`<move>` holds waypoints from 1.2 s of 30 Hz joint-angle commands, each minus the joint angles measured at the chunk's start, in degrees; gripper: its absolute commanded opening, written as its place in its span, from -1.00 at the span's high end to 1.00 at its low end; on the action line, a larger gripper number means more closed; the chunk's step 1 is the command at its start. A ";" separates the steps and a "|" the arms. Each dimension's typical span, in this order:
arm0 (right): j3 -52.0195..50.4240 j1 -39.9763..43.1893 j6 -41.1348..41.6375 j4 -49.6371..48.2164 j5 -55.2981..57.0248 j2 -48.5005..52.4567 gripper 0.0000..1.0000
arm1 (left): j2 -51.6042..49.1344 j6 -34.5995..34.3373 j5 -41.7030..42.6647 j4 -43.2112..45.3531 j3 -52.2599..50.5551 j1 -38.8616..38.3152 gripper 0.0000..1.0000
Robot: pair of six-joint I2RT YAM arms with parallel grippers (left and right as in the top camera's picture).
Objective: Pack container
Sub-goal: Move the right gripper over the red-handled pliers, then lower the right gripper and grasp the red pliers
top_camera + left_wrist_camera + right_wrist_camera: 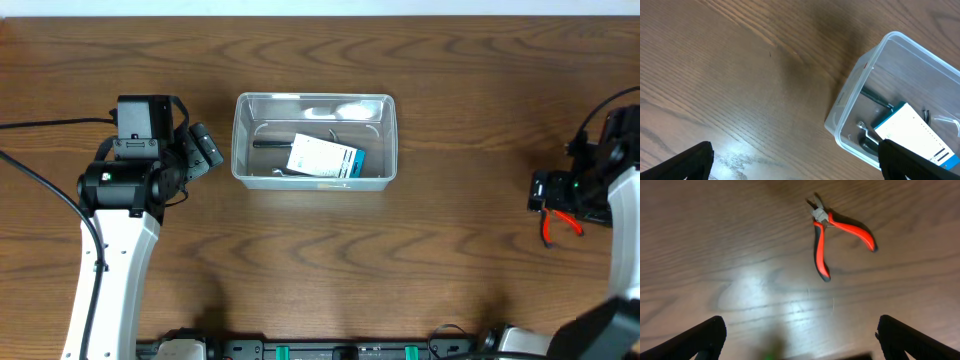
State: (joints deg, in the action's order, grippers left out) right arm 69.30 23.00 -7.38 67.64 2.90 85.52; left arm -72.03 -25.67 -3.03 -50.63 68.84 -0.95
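My right gripper should keep going down because the pliers (822,217) lie free and one red handle points into its open fingers. It should go down until the fingers are on both sides of that handle (546,231), then close.
The clear plastic container (314,140) stands at the table's middle back, holding a blue-and-white box (323,158) and dark metal tools (272,143). In the left wrist view the container (860,85) lies to the right, the box (912,131) inside it. My left gripper (205,150) hovers just left of the container, open and empty (795,165). Red-handled pliers (827,237) lie on the bare wood at the far right (560,224). My right gripper (800,340) hangs open above the table, the pliers ahead of its fingers and untouched.
The wooden table (400,260) stretches around the container. Black cables (40,175) run along the left side by the left arm. Equipment bases (340,350) line the front edge.
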 commanded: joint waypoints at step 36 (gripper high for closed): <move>-1.99 0.83 -5.07 -11.56 1.62 22.29 -0.99 | -0.42 0.13 -0.68 -0.11 0.61 0.24 -0.96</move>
State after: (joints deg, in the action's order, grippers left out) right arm 68.03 23.16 -13.87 56.38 2.57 107.42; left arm -72.03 -25.67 -3.03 -50.63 68.84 -0.95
